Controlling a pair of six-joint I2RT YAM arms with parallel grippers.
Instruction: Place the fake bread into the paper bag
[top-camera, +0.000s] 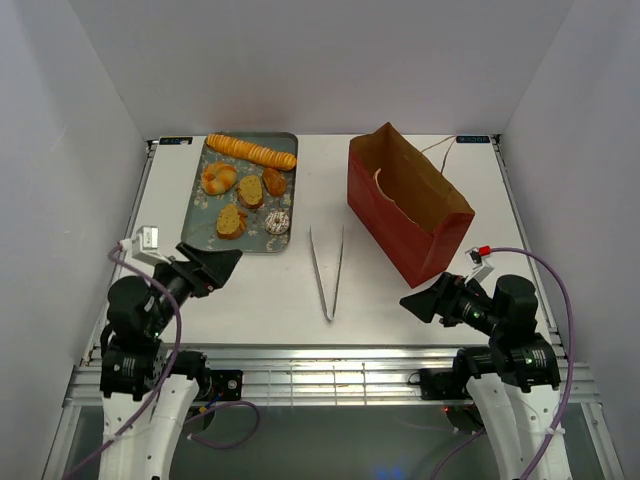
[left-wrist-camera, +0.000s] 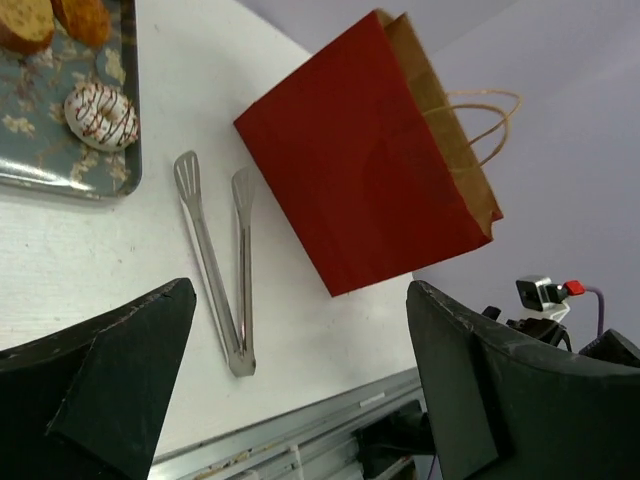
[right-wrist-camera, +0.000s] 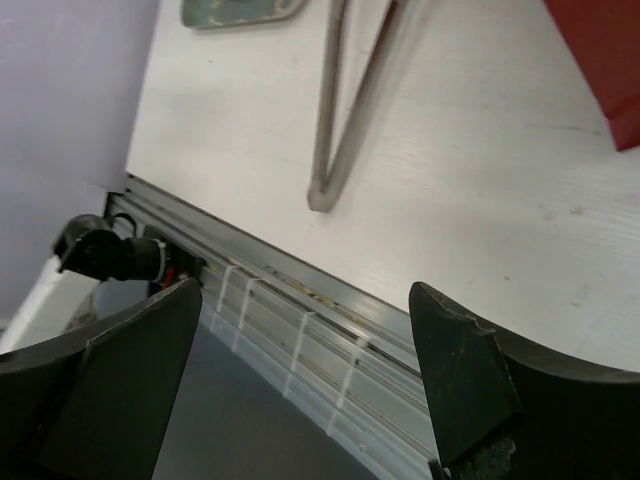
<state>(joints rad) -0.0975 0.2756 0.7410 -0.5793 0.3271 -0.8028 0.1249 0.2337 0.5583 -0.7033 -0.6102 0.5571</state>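
Note:
The metal tongs are lying free between the tray and the bag with their joined end (top-camera: 329, 316) toward me, so my left gripper should keep moving closer until its fingers straddle both arms (top-camera: 328, 277).
The fake bread lies on a grey floral tray (top-camera: 202, 205) at the back left: a long ridged loaf (top-camera: 252, 151), a knotted bun (top-camera: 218, 178), toast-like slices (top-camera: 250, 190) and a sprinkled donut (top-camera: 277, 222), which also shows in the left wrist view (left-wrist-camera: 101, 115). The red paper bag (top-camera: 408, 205) stands open at the back right, brown inside, with string handles; it also shows in the left wrist view (left-wrist-camera: 375, 170). My left gripper (top-camera: 218, 264) is open and empty just in front of the tray. My right gripper (top-camera: 418, 302) is open and empty near the bag's front corner.
Metal tongs (top-camera: 327, 270) lie between the tray and the bag, their joined end toward me; they also show in the left wrist view (left-wrist-camera: 215, 260) and the right wrist view (right-wrist-camera: 355, 110). The table's metal front rail (top-camera: 330, 362) runs just behind the arm bases.

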